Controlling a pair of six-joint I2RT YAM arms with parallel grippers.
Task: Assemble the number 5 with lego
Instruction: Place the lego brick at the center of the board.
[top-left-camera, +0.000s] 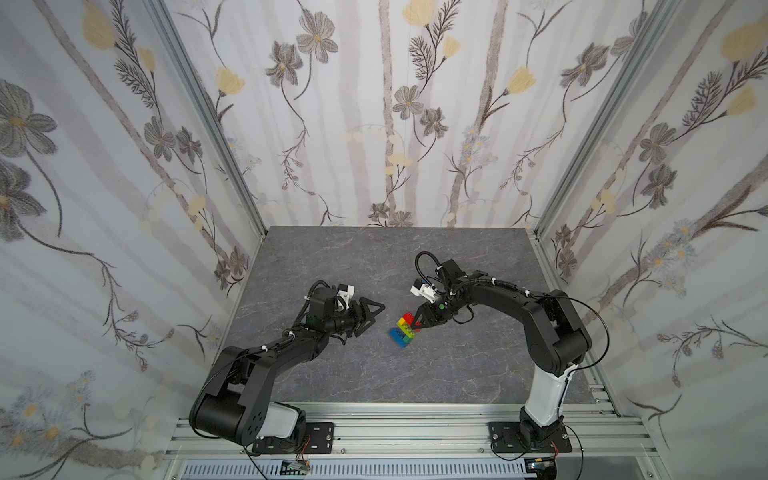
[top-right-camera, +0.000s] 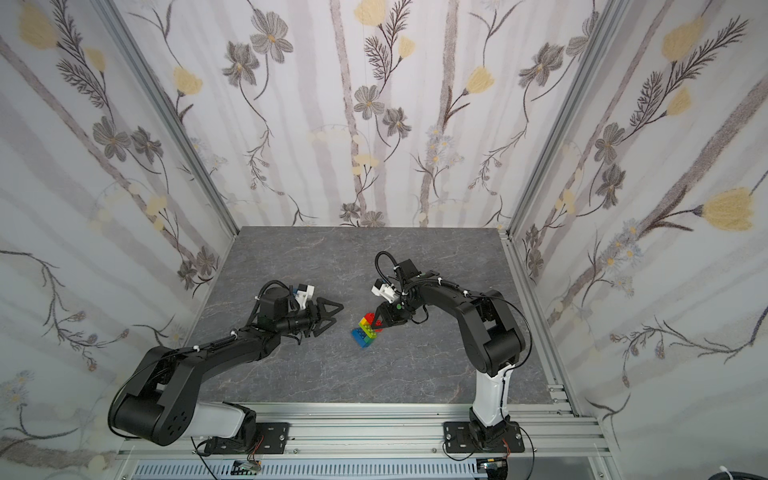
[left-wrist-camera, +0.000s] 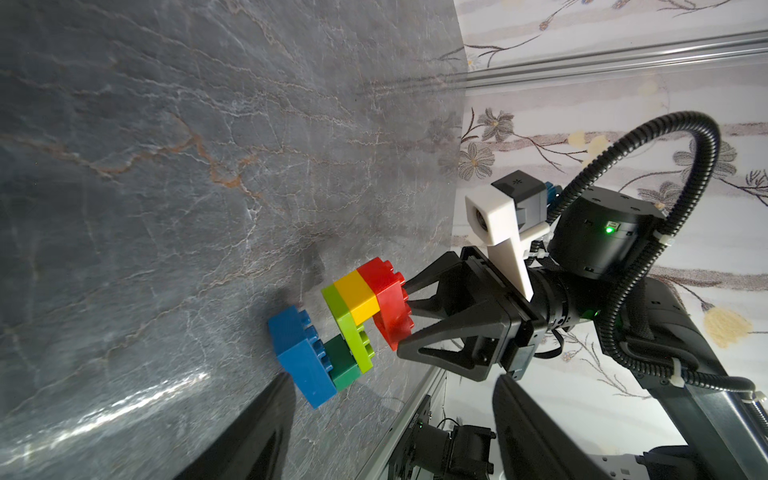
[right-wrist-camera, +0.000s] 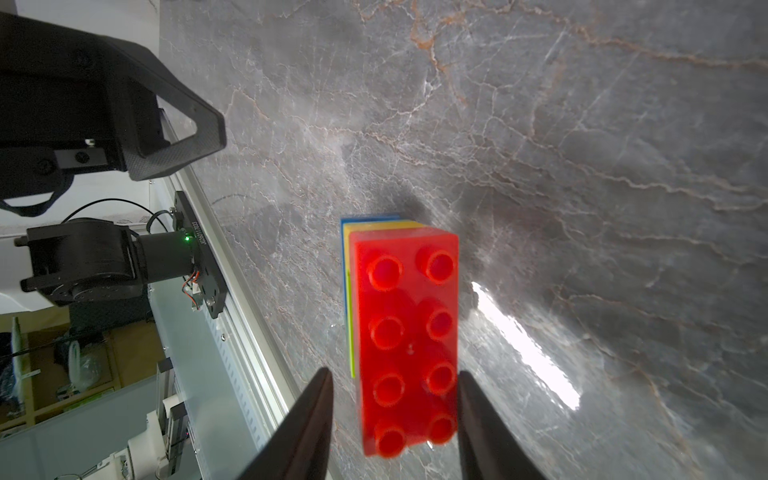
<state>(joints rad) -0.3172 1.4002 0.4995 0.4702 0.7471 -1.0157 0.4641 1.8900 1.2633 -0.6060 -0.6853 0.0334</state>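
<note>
The number 5 (top-left-camera: 405, 328) lies at a slant by the robot's right gripper, so the right gripper should move back and the left gripper should turn the number straight by the blue brick (top-left-camera: 399, 337).
A joined stack of lego is tilted over the grey table with its red end raised, layered blue, dark green, lime green, yellow, red (left-wrist-camera: 345, 328). My right gripper (top-left-camera: 417, 322) (top-right-camera: 376, 322) (right-wrist-camera: 395, 371) straddles the red brick (right-wrist-camera: 409, 332) at the stack's end. It is open: one finger (right-wrist-camera: 316, 415) stands off the brick with a clear gap, and the other finger (right-wrist-camera: 478, 415) is at the brick's side. My left gripper (top-left-camera: 374, 318) (top-right-camera: 333, 318) (left-wrist-camera: 392, 376) is open and empty, a short way left of the stack, pointing at it.
The dark marbled tabletop (top-left-camera: 374, 257) is walled by flowered panels at the back and both sides. An aluminium rail (top-left-camera: 407, 432) with both arm bases runs along the front edge.
</note>
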